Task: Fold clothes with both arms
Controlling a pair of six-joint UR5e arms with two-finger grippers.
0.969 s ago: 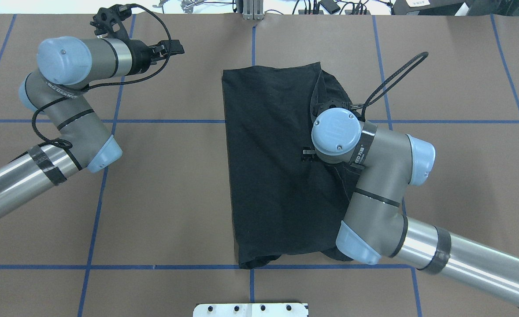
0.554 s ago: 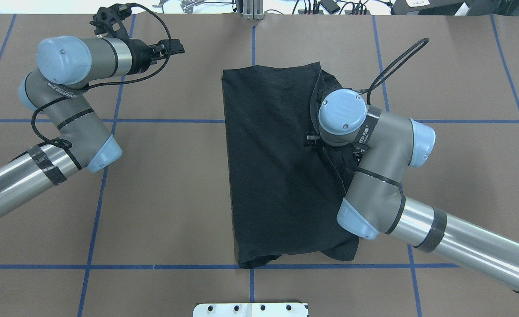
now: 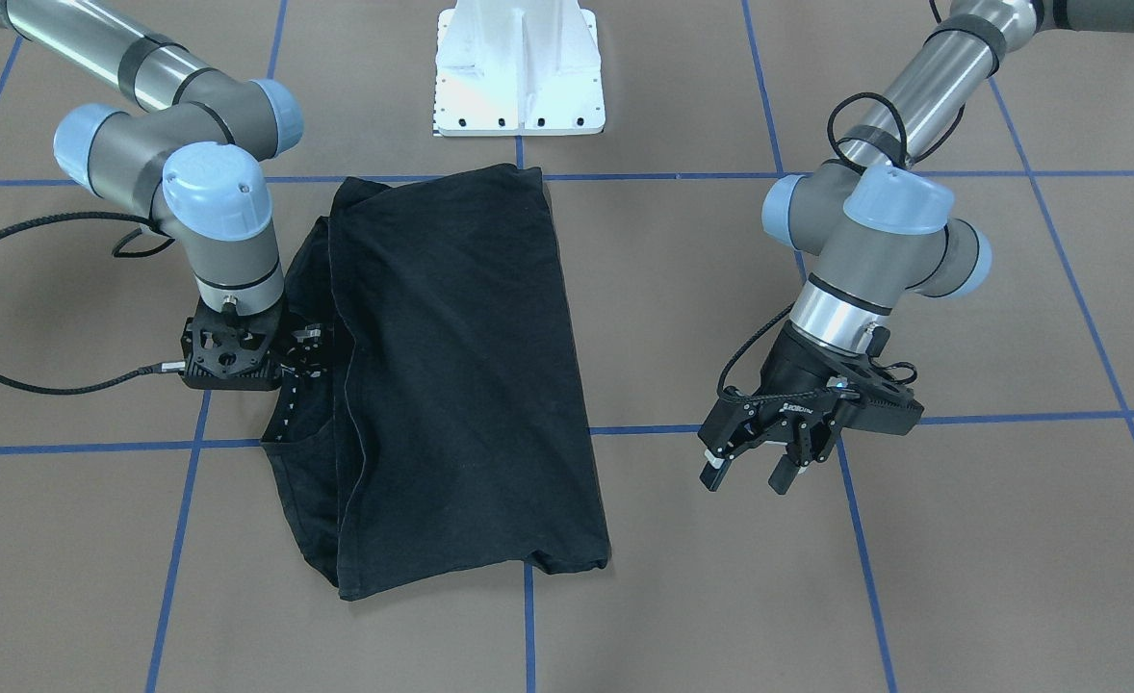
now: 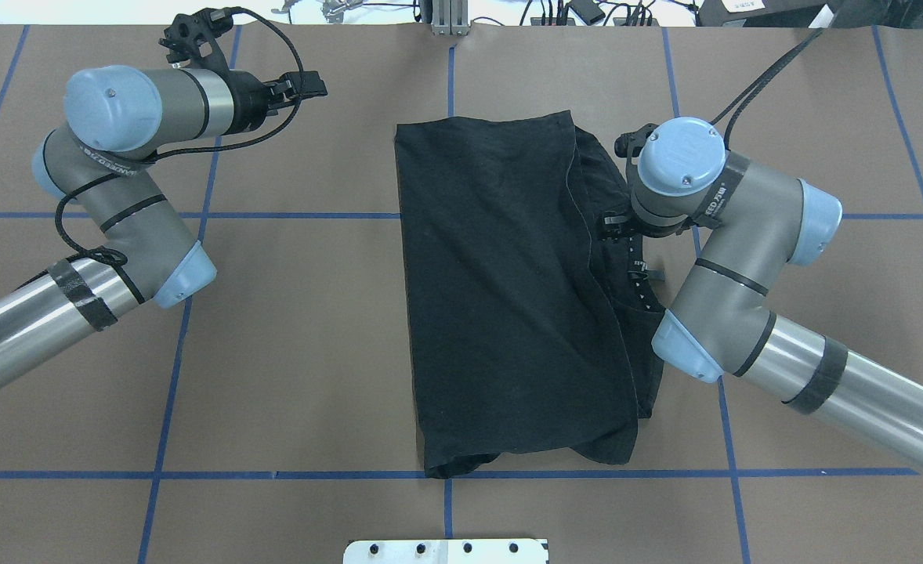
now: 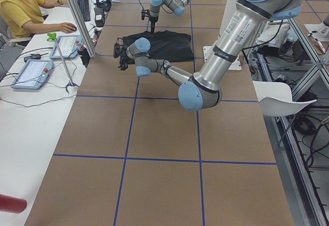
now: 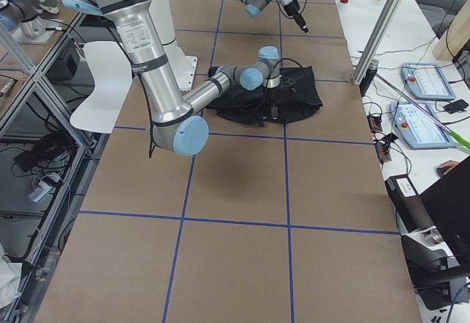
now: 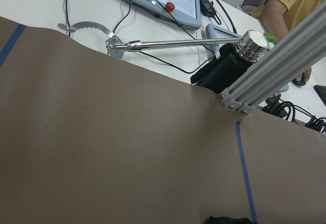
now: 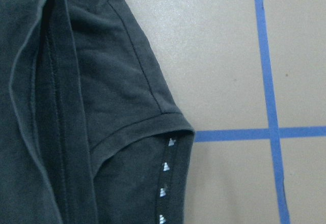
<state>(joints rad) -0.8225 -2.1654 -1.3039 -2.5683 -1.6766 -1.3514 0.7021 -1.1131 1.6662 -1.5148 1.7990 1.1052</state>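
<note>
The black T-shirt's layers (image 3: 349, 387) lie limp against each other, so its end (image 3: 442, 189) by the base plate will flop over and cover the T-shirt's collar when the robot carries it across.
The black T-shirt (image 4: 501, 298) lies flat mid-table, folded lengthwise, with a sleeve and the collar edge sticking out on the right side; its logo is hidden. It also shows in the front view (image 3: 461, 366). My right gripper (image 4: 630, 249) hangs open and empty just over that right edge, also in the front view (image 3: 305, 351). The right wrist view shows the sleeve (image 8: 117, 96) and the collar tape with white marks, no fingers. My left gripper (image 3: 745, 478) is open and empty, held above bare table well off the shirt's left side, also in the overhead view (image 4: 313, 82).
Blue tape lines (image 4: 297, 215) grid the brown table. The white bolted base plate (image 3: 519, 67) sits at the robot's edge. An aluminium post (image 4: 450, 19) stands at the far edge. Beyond it are tablets (image 7: 158, 0), cables and a seated operator (image 5: 20, 10).
My right gripper has moved from over the shirt's right part further out to its right edge, toward the far side. The shirt's folded layer lies flat. The left arm has not moved.
</note>
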